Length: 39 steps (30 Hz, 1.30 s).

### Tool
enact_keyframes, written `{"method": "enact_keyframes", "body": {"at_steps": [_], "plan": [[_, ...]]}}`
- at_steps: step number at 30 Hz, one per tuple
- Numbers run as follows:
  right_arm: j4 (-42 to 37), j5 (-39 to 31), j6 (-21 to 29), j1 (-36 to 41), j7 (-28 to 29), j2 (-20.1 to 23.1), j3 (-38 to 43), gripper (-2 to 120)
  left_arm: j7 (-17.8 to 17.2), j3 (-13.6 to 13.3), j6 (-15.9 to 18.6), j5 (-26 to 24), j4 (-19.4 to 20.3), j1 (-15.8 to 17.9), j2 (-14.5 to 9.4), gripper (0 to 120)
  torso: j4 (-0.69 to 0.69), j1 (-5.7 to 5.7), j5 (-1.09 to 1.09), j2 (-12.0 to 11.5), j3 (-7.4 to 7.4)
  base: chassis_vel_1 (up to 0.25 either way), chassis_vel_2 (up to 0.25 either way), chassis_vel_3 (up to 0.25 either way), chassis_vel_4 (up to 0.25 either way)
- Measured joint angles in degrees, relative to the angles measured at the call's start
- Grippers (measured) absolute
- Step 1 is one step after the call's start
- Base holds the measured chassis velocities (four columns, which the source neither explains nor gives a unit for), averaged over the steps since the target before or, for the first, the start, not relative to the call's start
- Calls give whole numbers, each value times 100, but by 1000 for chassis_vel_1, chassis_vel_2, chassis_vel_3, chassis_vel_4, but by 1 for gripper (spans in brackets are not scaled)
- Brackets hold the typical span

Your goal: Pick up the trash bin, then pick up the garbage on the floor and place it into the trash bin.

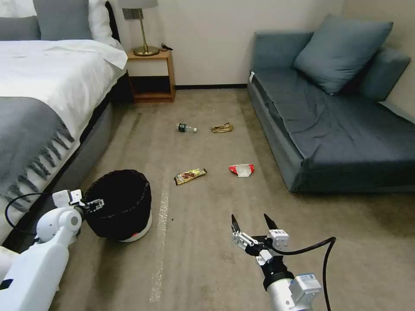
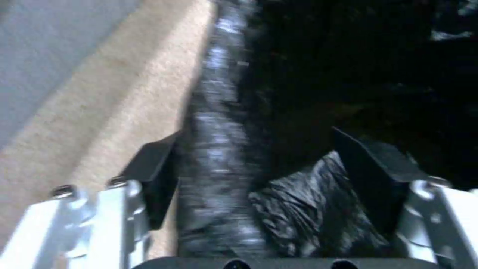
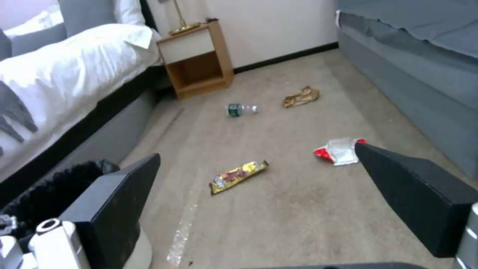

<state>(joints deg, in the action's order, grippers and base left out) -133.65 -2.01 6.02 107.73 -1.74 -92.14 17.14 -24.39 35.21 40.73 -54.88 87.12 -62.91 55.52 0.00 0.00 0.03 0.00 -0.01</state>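
Note:
The bag and trash bin (image 1: 118, 206) will come up together, with the bag's opening open, when the robot lifts, because the crinkly bag is folded over the trash bin's rim.
The round black trash bin (image 1: 123, 203) with its crinkly bag stands on the carpet beside the bed. My left gripper (image 1: 93, 204) is open at the bin's near rim (image 2: 219, 149), one finger (image 2: 154, 172) outside and the other inside. My right gripper (image 1: 250, 220) hangs open and empty above the carpet, short of the garbage. A gold-brown snack wrapper (image 1: 190, 176) and a red-and-white wrapper (image 1: 241, 170) lie nearest it. Farther off lie a small clear bottle (image 1: 186, 128) and a tan paper wrapper (image 1: 222, 128).
A bed (image 1: 43, 99) runs along the left and a grey-blue sofa (image 1: 337, 129) along the right. A wooden nightstand (image 1: 151, 75) with a lamp stands against the far wall. Open carpet lies between bed and sofa.

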Motion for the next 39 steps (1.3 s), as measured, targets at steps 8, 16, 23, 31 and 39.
{"method": "enact_keyframes", "body": {"at_steps": [8, 16, 23, 31, 39], "plan": [[-120, -155, 125, 7, 31, 68, 116, 100, -20, 62, 50, -199, -64, -67, 72, 40, 3, 0, 10, 1, -1, 0, 0, 0, 0], [-117, -148, 112, 43, 43, 66, 68, 100, -20, 91, -106, -219, 62, -210, 109, 14, 2, 0, -2, 1, -1, 0, 0, 0, 0], [-67, -167, 84, 57, 35, 90, 48, 100, -128, 237, -426, -225, 626, -665, 158, 4, -3, 0, -10, 0, 2, 0, 0, 0, 0], [-73, -222, 151, 34, -22, 122, 35, 100, -264, 281, -599, 262, 1594, -1282, 245, 3, -4, 0, -13, -1, 3, 0, 0, 0, 0], [-117, -265, 174, -3, -206, 152, -11, 100, -398, 359, -1019, 1405, 2751, -2056, 541, 3, -1, 0, -4, -1, 1, 0, 0, 0, 0]]}}
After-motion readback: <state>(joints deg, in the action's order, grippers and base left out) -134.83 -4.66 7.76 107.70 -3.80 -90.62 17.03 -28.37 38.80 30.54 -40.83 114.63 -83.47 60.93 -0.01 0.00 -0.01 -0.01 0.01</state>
